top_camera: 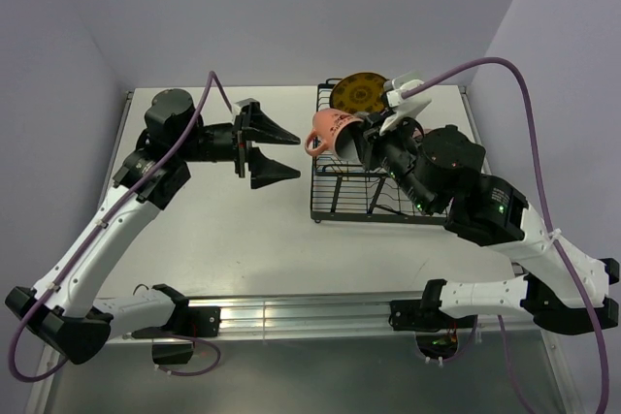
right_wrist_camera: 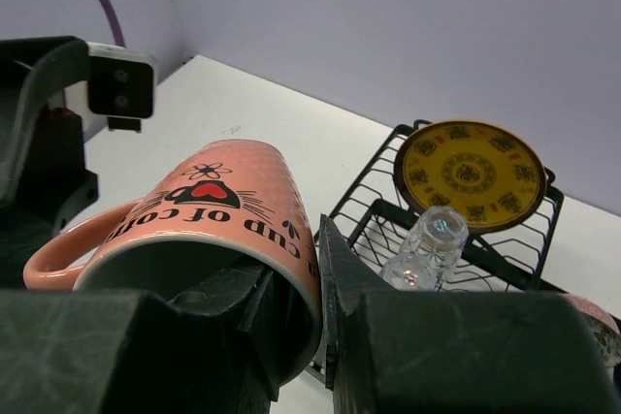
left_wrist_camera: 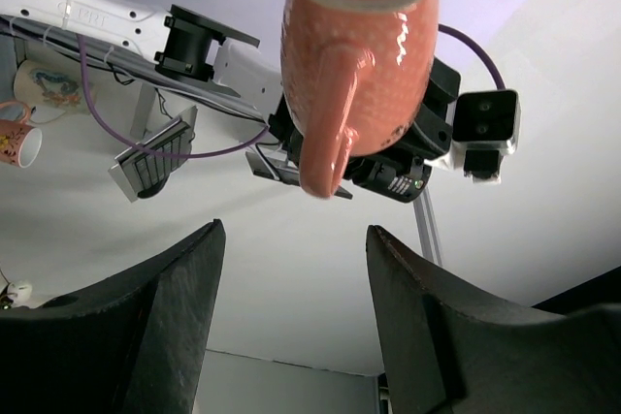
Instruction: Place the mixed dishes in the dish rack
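Note:
My right gripper is over the pink mug's rim (right_wrist_camera: 215, 239), so next my left gripper grabs the mug's handle (top_camera: 312, 146) before my right gripper opens and moves away.
My right gripper (top_camera: 357, 139) is shut on the rim of a pink mug (top_camera: 330, 131), one finger inside and one outside, and holds it tilted above the left end of the black wire dish rack (top_camera: 326, 193). In the right wrist view the mug (right_wrist_camera: 209, 210) carries a cat face and lettering, clamped in the gripper (right_wrist_camera: 309, 254). The yellow-orange plate (top_camera: 357, 92) stands upright at the rack's far end (right_wrist_camera: 473, 174). A clear glass tumbler (right_wrist_camera: 427, 247) lies in the rack (right_wrist_camera: 374, 181). My left gripper (top_camera: 291, 156) is open and empty, left of the mug (left_wrist_camera: 359, 55). The patterned bowl is partly hidden.
The white table (top_camera: 233, 230) spreads left and in front of the rack. Purple-grey walls close the back and sides. My right arm (top_camera: 466, 181) lies over the rack's right half. A metal rail (top_camera: 310, 317) runs along the near edge.

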`<state>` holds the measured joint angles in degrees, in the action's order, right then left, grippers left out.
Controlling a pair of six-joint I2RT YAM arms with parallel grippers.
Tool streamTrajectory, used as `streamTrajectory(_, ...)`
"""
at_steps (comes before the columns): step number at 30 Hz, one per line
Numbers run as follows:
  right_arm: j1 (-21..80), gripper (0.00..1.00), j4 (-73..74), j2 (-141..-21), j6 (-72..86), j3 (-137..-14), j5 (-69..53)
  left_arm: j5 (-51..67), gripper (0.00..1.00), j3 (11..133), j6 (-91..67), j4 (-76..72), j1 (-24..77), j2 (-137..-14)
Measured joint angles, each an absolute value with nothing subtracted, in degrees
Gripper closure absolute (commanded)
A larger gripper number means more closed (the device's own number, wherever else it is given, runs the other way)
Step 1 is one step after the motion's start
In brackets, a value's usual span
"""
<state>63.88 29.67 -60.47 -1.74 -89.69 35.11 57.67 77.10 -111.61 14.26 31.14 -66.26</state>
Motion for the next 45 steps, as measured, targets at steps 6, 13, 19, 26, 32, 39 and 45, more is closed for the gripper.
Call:
streamTrajectory(6, 65.5, 1.0, 26.6, -60.7, -1.8, -89.6, 34.9, 57.3, 0.37, 77.1, -112.1, 13.3, 31.1, -66.9)
streamTrajectory(13, 67.5, 1.0, 23.4, -63.2, -1.2, -89.6, 33.6, 57.2, 0.42, 77.1, -112.8, 11.5, 31.1, -67.4)
streamTrajectory(19, 68.5, 1.0, 23.1, -63.7, -0.4, -89.3, 34.2, 57.4, 0.58, 77.1, -113.8, 8.6, 30.9, -67.4)
streamTrajectory(26, 68.9, 1.0, 21.7, -63.1, 2.1, -87.7, 35.6, 57.6, 0.93, 75.8, -114.7, 4.3, 30.8, -67.2)
streamTrajectory(32, 68.9, 1.0, 20.5, -62.5, 3.9, -86.9, 35.4, 57.1, 1.0, 73.1, -115.9, -5.0, 30.6, -66.8)
streamTrajectory(39, 68.9, 1.0, 18.5, -61.6, 4.2, -85.8, 34.8, 57.5, 1.0, 71.0, -118.0, -13.5, 30.8, -67.4)
streamTrajectory(45, 68.6, 1.0, 17.5, -61.5, 4.1, -85.8, 32.8, 57.1, 1.0, 68.6, -119.8, -21.3, 30.9, -67.2)
